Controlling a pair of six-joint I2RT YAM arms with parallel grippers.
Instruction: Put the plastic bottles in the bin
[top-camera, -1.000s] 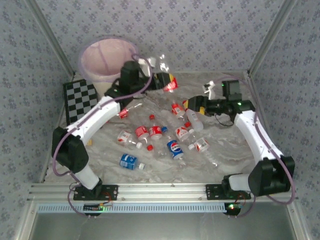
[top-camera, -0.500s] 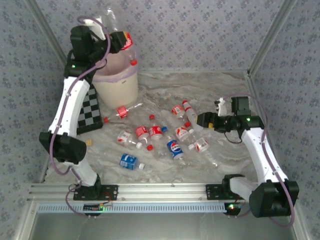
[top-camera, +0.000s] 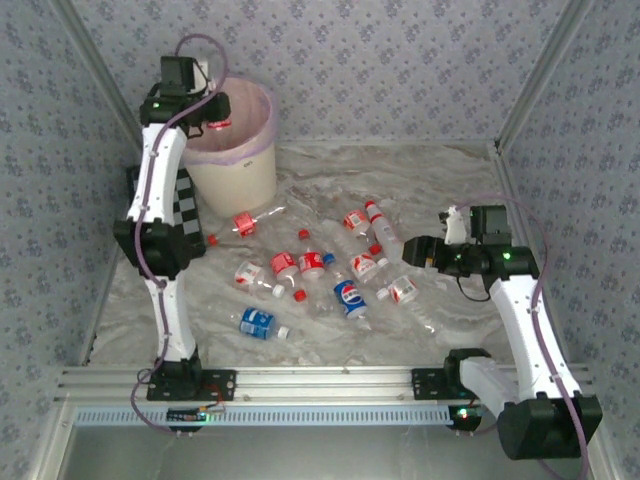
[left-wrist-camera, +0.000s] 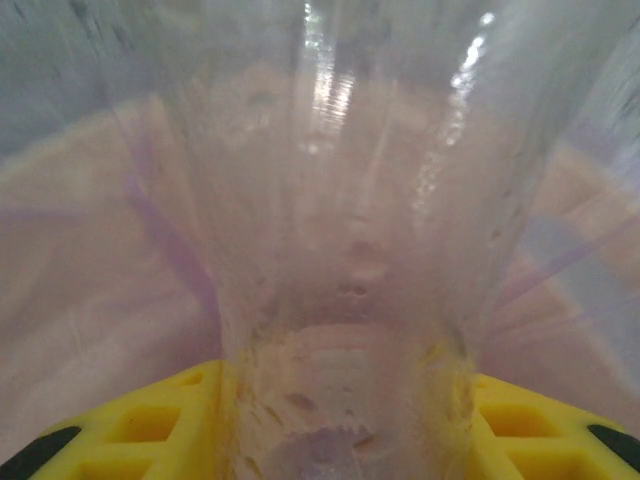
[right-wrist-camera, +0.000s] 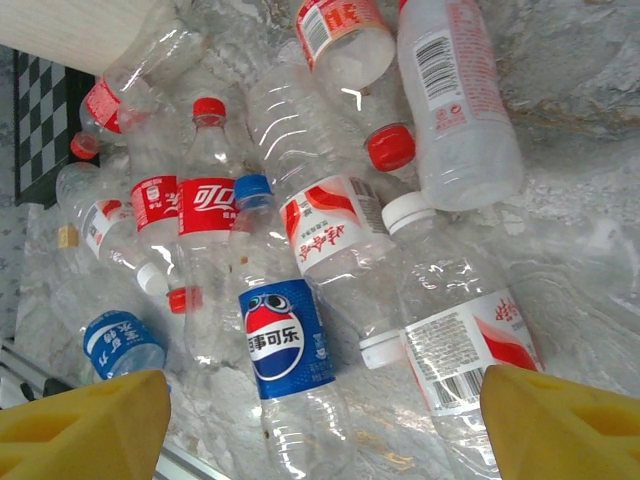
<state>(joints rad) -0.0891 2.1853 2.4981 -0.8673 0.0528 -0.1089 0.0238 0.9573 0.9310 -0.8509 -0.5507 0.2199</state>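
The white-capped bottle nearest my right gripper lies far from the bin, so my right gripper should offer its end with the cap to my left gripper.
My left gripper hangs over the mouth of the bin, a cream bucket lined with a pink bag. It is shut on a clear plastic bottle wedged between its yellow fingers, with the pink bag behind it. Several plastic bottles lie scattered mid-table, among them a blue-labelled Pepsi one and a red-labelled one. My right gripper hovers open just right of the pile, with nothing between its fingertips.
A black-and-white checkerboard leans by the bin, partly behind the left arm. A blue-labelled bottle lies apart near the front left. Patterned walls close in the back and both sides.
The left arm swung from the middle of the table up and left, carrying its bottle over the bin and then lower into its mouth. The right gripper drew back to the right.
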